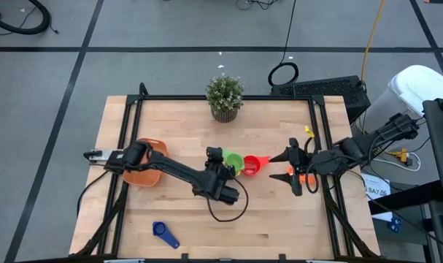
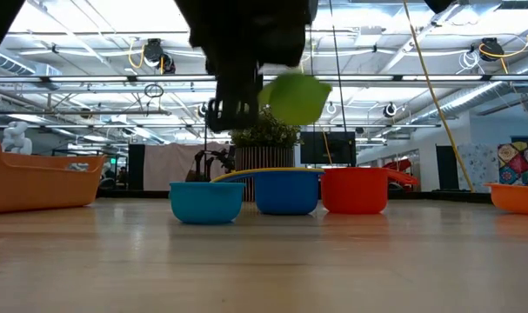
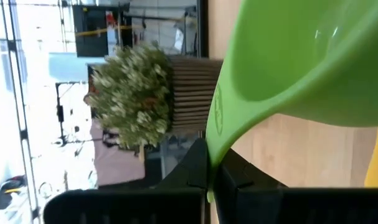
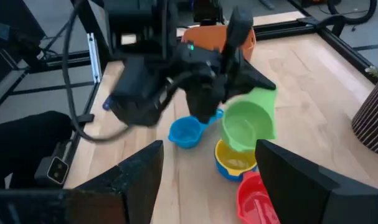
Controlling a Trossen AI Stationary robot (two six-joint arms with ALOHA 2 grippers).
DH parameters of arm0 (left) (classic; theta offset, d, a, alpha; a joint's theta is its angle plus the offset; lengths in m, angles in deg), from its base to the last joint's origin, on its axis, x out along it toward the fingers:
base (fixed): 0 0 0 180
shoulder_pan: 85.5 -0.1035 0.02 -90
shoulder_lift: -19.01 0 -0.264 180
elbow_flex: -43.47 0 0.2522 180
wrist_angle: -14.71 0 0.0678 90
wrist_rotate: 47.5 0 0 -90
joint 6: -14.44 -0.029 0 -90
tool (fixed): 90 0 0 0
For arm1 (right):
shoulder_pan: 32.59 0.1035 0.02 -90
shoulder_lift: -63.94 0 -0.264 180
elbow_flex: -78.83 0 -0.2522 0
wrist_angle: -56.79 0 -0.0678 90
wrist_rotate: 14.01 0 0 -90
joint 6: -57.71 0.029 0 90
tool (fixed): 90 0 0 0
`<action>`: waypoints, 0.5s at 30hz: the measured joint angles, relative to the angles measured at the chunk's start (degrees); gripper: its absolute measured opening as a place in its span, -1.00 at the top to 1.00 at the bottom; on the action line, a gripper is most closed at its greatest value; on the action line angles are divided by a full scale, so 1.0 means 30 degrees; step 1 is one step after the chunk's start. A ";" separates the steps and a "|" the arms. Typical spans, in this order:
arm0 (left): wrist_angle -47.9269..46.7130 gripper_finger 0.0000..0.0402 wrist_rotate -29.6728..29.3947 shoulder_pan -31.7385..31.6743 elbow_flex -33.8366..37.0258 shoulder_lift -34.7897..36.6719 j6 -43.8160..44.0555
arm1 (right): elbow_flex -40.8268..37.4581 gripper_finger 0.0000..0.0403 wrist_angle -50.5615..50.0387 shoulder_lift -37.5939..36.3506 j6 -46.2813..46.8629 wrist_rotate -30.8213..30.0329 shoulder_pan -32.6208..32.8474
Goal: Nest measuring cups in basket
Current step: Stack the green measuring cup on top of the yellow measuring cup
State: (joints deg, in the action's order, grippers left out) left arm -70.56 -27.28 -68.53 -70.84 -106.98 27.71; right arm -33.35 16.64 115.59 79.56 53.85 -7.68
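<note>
The robot's left gripper has the green cup's bowl [image 2: 298,99] above the open yellow cup [image 4: 235,158] and should keep lowering it by the green cup's handle until the bowl rests inside, then let go.
My left gripper [image 1: 220,155] is shut on the green measuring cup [image 1: 234,162] and holds it in the air over the table's middle [image 2: 294,97]. Below it stand the light blue cup [image 2: 207,202], a blue cup [image 2: 287,193] with the yellow cup [image 4: 233,158] nested inside, and the red cup [image 2: 355,189]. The orange basket [image 1: 144,174] lies at the table's left under the left arm. My right gripper [image 1: 288,166] waits open at the table's right, above the orange cup [image 1: 303,177]. The dark blue cup [image 1: 165,234] lies near the table's near edge. My left gripper pinches the green cup's flat handle [image 3: 211,163] between its two fingers, at the handle's free end. The fingers [image 3: 195,171] come from the table's near side. The cup is lifted clear of the table and the other cups, its bowl [image 4: 246,123] tipped onto its side.
A potted plant [image 1: 225,96] stands at the middle of the far edge. Black frame rails [image 1: 320,139] run along the table's left and right sides. Bare wood lies between the dark blue cup and the cluster of cups.
</note>
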 joint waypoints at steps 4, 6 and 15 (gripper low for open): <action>-0.0930 0.98 -0.0033 -0.0193 0.0000 -0.0761 0.1035 | 0.0000 -0.24 0.0490 0.0355 -0.0026 0.0512 0.0200; -0.1119 0.98 0.0071 -0.0230 0.0007 -0.0881 0.1575 | 0.0007 -0.24 0.0688 0.0505 -0.0079 0.0532 0.0393; -0.0630 0.96 0.0100 -0.0355 0.0570 -0.0753 0.1060 | 0.0007 -0.24 0.0712 0.0821 -0.0239 0.0498 0.1012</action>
State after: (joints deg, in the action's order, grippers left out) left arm -72.45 -26.98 -69.59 -69.13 -109.24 30.89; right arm -33.33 18.78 118.05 78.84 55.34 -4.65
